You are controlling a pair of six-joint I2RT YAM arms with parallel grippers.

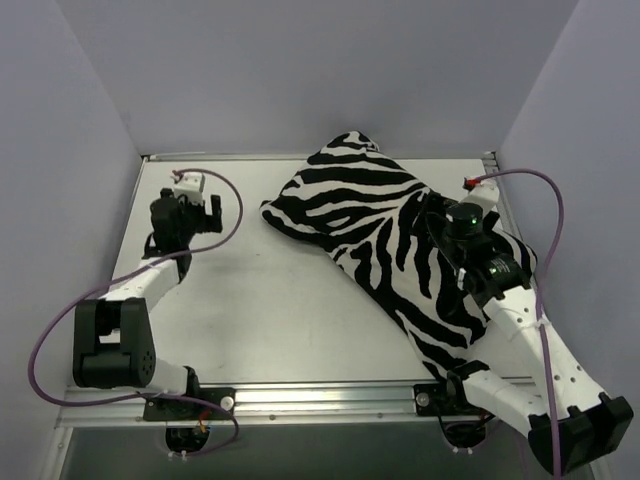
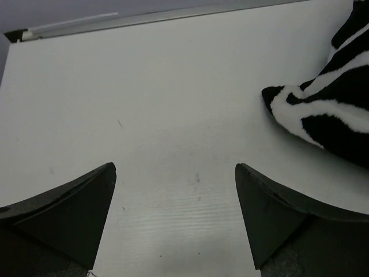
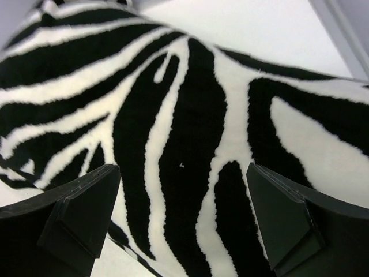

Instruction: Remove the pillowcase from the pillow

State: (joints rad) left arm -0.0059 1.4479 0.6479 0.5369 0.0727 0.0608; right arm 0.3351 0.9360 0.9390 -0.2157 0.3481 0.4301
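Observation:
My left gripper should help turn over the pillowcase (image 1: 385, 225) by grabbing its long near edge (image 1: 352, 268), because the pillowcase lies under my right gripper and reaches across the table to near my left gripper.
The zebra-striped pillowcase (image 1: 380, 235) lies diagonally across the right half of the table, stuffed plump. The white pillow is hidden inside it. My right gripper (image 1: 440, 215) hovers open just above the pillowcase's right middle; in the right wrist view the stripes (image 3: 184, 133) fill the space between the spread fingers (image 3: 81, 213). My left gripper (image 1: 195, 205) is open and empty over bare table at the far left. A corner of the pillowcase (image 2: 311, 109) shows at the right of the left wrist view, apart from the fingers (image 2: 271, 213).
The white table (image 1: 250, 290) has a metal rail (image 1: 300, 398) along its near edge and grey walls on three sides. Purple cables loop from both arms. The pillowcase's near end reaches the right arm's base.

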